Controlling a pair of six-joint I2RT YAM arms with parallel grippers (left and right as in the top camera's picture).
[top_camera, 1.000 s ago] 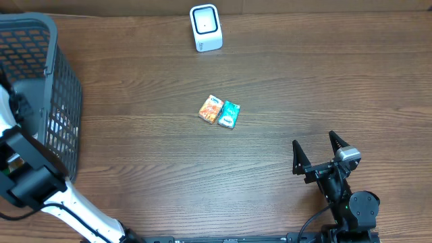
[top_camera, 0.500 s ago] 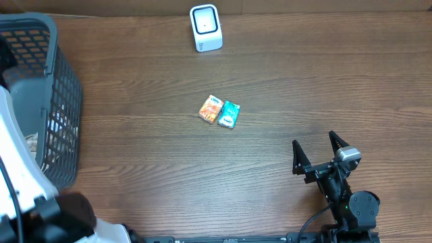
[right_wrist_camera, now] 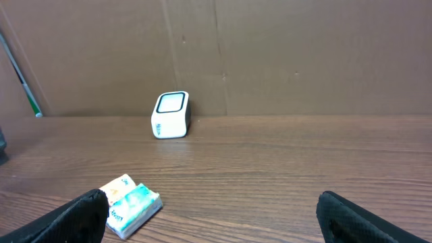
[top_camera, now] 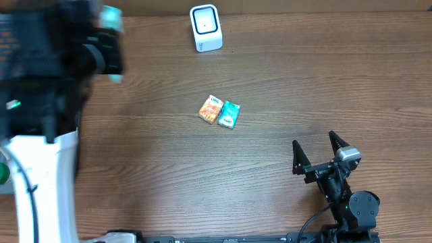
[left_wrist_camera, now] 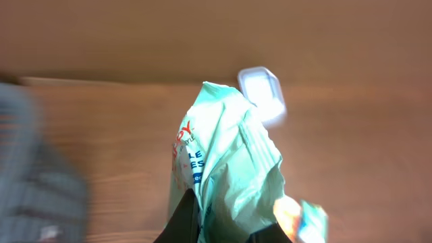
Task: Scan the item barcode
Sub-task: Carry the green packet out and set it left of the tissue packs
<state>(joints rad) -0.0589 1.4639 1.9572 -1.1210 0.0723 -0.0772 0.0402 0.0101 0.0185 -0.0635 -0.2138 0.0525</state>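
My left gripper is holding the mint-green packet (top_camera: 111, 19) clear of the grey basket, and there is open wood (top_camera: 188, 125) beside the orange tissue pack. It should keep going there and let go of the packet.
My left gripper (left_wrist_camera: 226, 226) is shut on a crumpled mint-green packet (left_wrist_camera: 229, 148) with red and blue print, its dark fingers (left_wrist_camera: 185, 221) pinching the lower end. In the overhead view that arm (top_camera: 61, 74) is a large blur at the upper left, and a bit of the packet (top_camera: 111, 16) shows at its top. The white barcode scanner (top_camera: 205, 27) stands at the table's far edge; in the left wrist view the scanner (left_wrist_camera: 262, 91) lies just beyond the packet's top. My right gripper (top_camera: 322, 152) rests open and empty at the near right.
An orange tissue pack (top_camera: 211, 109) and a teal tissue pack (top_camera: 229, 115) lie side by side mid-table, in front of my right gripper (right_wrist_camera: 216, 219). The grey mesh basket (left_wrist_camera: 34, 182) stands at the left, mostly hidden behind the left arm from overhead.
My left arm has swung up out of the basket area and to the right, toward the middle of the table, carrying the packet. The right arm and both tissue packs have not moved.
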